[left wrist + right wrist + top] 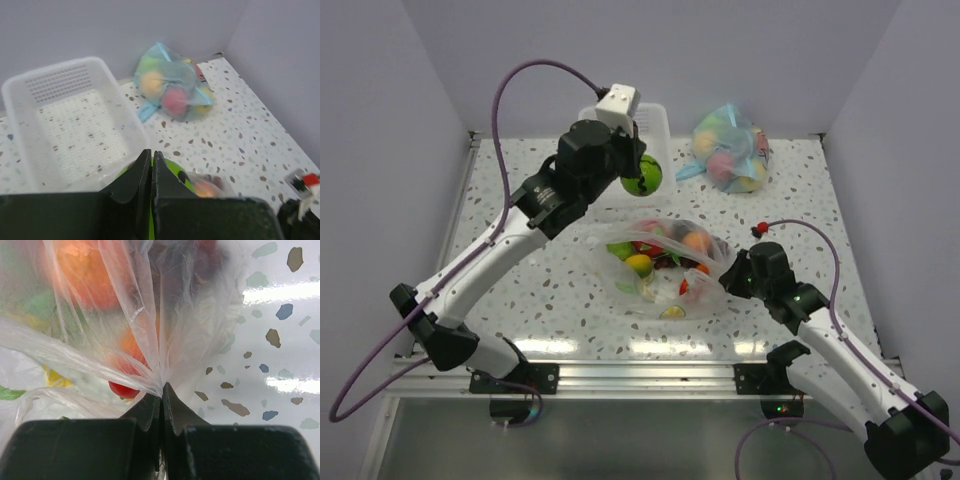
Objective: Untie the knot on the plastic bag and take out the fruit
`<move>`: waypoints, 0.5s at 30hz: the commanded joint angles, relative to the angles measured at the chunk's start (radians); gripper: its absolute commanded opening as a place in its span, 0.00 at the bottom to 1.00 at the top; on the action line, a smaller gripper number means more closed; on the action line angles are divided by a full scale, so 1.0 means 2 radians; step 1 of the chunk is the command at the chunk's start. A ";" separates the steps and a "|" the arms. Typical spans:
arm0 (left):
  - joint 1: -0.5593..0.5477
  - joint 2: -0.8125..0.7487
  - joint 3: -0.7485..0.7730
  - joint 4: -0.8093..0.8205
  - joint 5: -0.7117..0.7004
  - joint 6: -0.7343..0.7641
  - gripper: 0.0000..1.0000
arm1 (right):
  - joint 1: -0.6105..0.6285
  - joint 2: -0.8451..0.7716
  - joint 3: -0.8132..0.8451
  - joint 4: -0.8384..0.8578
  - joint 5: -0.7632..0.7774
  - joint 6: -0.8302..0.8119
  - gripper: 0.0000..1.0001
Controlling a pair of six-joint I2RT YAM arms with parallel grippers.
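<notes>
The green watermelon (pixel 642 178) is clear of the plastic bag and the white basket is empty, so my left gripper should keep going until it is over the basket's bottom (pixel 87 132) and let go there.
My left gripper (pixel 632 170) is shut on a green watermelon (pixel 648 178) and holds it in the air beside the near right corner of the white basket (pixel 655 120). In the left wrist view the watermelon (pixel 175 167) shows on both sides of the closed gripper (pixel 151 152). The clear plastic bag (pixel 665 265) lies mid-table with orange, yellow, red and green fruit inside. My right gripper (pixel 728 270) is shut on the bag's right edge; in the right wrist view the gripper (pixel 161 387) pinches gathered plastic (pixel 150 315). I cannot make out a knot.
The blue-tinted bag (pixel 730 150) of pastel fruit lies at the back right, right of the basket; it also shows in the left wrist view (pixel 172 90). The basket (pixel 50 70) holds nothing. Walls close off the table at the back and both sides.
</notes>
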 commanded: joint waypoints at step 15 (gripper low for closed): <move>0.184 0.229 0.031 0.194 -0.034 0.003 0.00 | 0.001 -0.003 0.031 -0.025 -0.020 -0.022 0.00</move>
